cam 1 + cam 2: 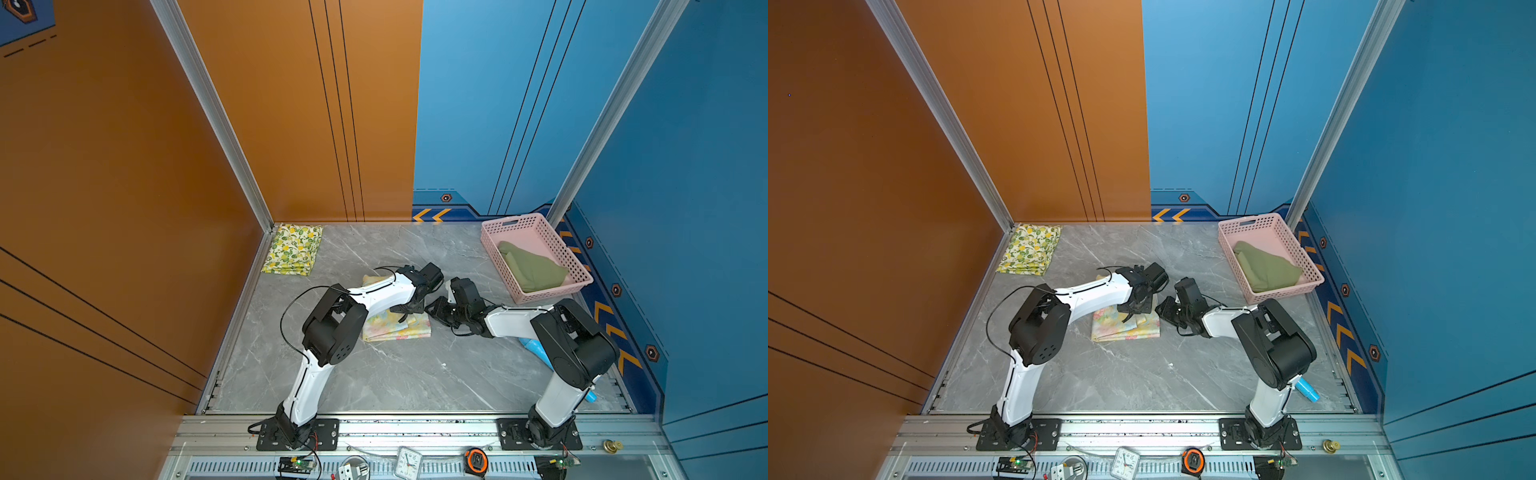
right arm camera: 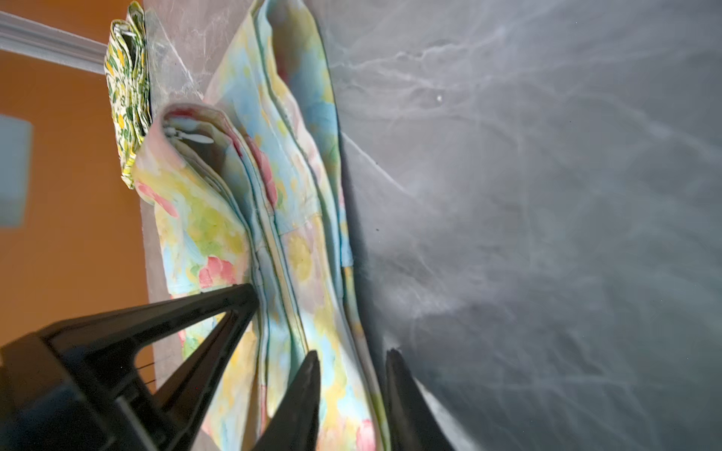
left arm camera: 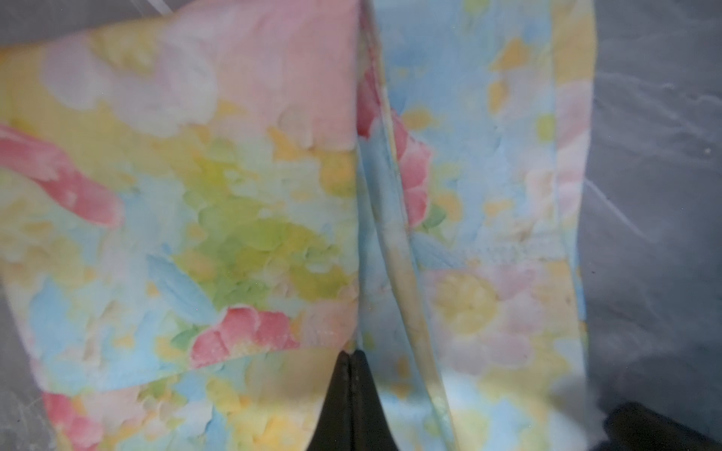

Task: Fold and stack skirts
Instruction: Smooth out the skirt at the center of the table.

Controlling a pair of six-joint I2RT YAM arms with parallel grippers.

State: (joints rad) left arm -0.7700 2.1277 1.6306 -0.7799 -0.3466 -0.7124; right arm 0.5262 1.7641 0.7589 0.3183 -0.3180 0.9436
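My left gripper should hold the top fold's corner while my right gripper pushes the skirt's layered side edge [image 2: 340,252] in, because the top fold's edge [image 3: 357,225] ends short of the layers below.
The pastel yellow-blue skirt with pink flowers [image 1: 399,328] [image 1: 1133,328] lies partly folded mid-table, and both arms meet over it. My left gripper [image 3: 349,353] [image 1: 404,315] is shut, its tips at the side edge of the skirt's top fold [image 3: 234,195], midway along it. My right gripper [image 2: 351,357] [image 1: 430,309] is open, its fingers straddling the layered side edge of that skirt [image 2: 297,254]. The lemon-print skirt [image 1: 293,249] [image 1: 1030,249] lies folded in the far left corner. The olive green skirt [image 1: 534,270] [image 1: 1266,270] is bunched inside the pink basket [image 1: 515,219].
The pink basket [image 1: 1252,220] stands at the far right against the blue wall. A blue cylinder [image 1: 1308,390] lies behind the right arm's base. Orange wall on the left. A clock [image 1: 409,461] and tape measure [image 1: 477,460] sit below the front rail.
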